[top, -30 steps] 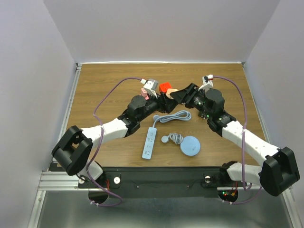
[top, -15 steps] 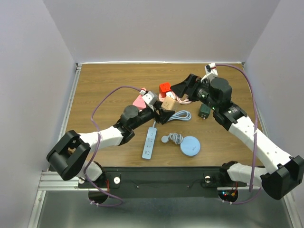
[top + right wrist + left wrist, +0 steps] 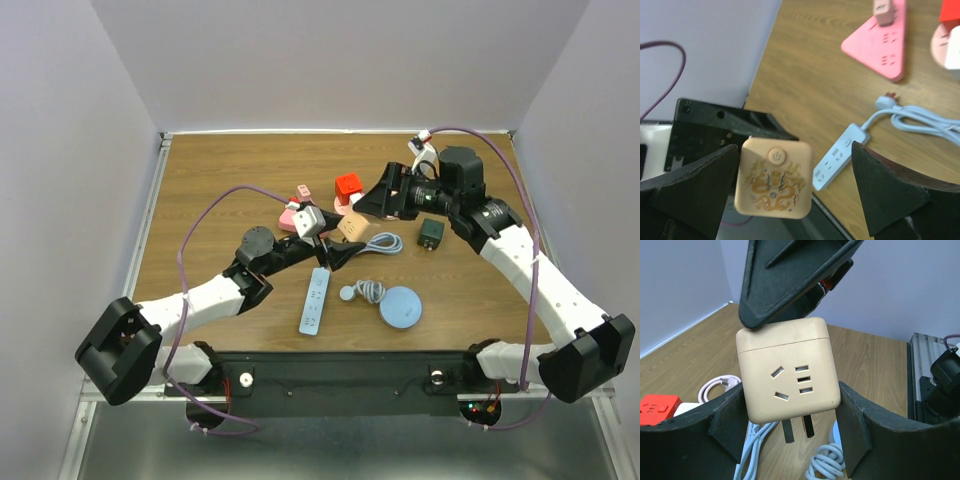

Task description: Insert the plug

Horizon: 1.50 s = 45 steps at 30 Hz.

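Next, I take the plug with my right gripper before my left gripper grips the block, because my left gripper is holding the plug and the pink socket block is loose.
The plug is a beige cube with sockets on one face and dark prongs pointing down. My left gripper is shut on it, one finger on each side, and holds it above the table. In the top view the plug hangs beyond the far end of the white power strip, with the left gripper under it. My right gripper stands wide open around the plug's dragon-printed face without clamping it. The right gripper sits just behind the plug in the top view.
A pink triangular socket block and a red cube lie behind the grippers. A black adapter rests at the right. A light blue coiled cable and a round blue disc with its cord lie near the strip.
My right gripper has opened and let go of the plug. The left arm has drawn the plug nearer, toward the white power strip, and the right gripper has risen a little in place.
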### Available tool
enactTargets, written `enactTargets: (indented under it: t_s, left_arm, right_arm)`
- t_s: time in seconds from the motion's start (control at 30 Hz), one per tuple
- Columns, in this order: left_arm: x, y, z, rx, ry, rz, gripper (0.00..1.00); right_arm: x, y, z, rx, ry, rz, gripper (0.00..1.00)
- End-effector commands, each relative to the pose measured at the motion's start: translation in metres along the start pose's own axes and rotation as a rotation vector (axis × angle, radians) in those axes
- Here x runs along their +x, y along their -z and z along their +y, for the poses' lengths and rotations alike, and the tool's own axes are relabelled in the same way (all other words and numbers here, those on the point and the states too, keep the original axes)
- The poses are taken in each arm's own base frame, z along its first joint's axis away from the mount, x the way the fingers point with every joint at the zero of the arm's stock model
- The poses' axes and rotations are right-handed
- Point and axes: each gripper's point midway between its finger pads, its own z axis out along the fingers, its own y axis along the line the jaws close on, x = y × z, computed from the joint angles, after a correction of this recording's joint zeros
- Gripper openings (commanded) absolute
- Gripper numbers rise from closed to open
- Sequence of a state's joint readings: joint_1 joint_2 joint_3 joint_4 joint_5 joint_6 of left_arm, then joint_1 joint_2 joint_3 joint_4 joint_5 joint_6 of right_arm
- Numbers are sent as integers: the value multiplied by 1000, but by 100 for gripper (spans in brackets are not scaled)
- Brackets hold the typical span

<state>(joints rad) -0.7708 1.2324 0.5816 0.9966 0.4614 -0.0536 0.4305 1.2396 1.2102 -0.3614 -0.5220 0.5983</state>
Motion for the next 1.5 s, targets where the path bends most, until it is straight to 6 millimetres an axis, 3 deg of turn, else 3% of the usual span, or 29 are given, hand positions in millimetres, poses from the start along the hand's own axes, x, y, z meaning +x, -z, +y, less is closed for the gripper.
enactTargets:
  t_s: [0.0,0.37,0.53,0.57,0.63,0.67,0.73,0.87,0.9,0.97,1.0,1.23,1.37,1.47]
  left_arm:
    - [-24,4,-5,19,-77,-61,0]
    - [-28,7,-3,-8,-114,-65,0]
    - [-26,4,-6,-4,-116,-54,0]
    - [-24,4,-5,-10,-118,-49,0]
    - [-25,5,-6,-12,-123,-52,0]
    - [-24,5,-8,-14,-128,-48,0]
    - [-23,5,-7,-22,-125,-42,0]
    - [-16,5,3,-89,-78,-2,51]
    - [-12,7,8,-124,-50,13,69]
    - [-10,9,12,-156,-34,29,93]
    - [-9,11,14,-169,-31,35,98]
    - [-7,39,30,-319,30,42,99]
    - [18,59,62,-492,129,77,99]
    - [40,79,106,-726,288,89,98]
  right_arm:
    - [2,17,43,-176,45,73,99]
    - [31,16,47,-278,7,211,89]
    - [32,13,42,-262,12,207,54]
    - [32,12,40,-257,15,206,39]
    - [31,10,36,-245,19,201,24]
    - [30,7,32,-226,23,190,10]
    - [30,4,26,-200,21,180,1]
    - [28,-2,7,-120,48,139,0]
    - [24,-2,0,-77,59,105,1]
    - [16,-4,-17,6,80,48,0]
    - [12,-3,-22,26,86,26,0]
    - [-35,5,-45,91,142,-152,0]
    - [-53,4,-49,95,169,-196,0]
    - [-55,-1,-45,54,205,-203,1]
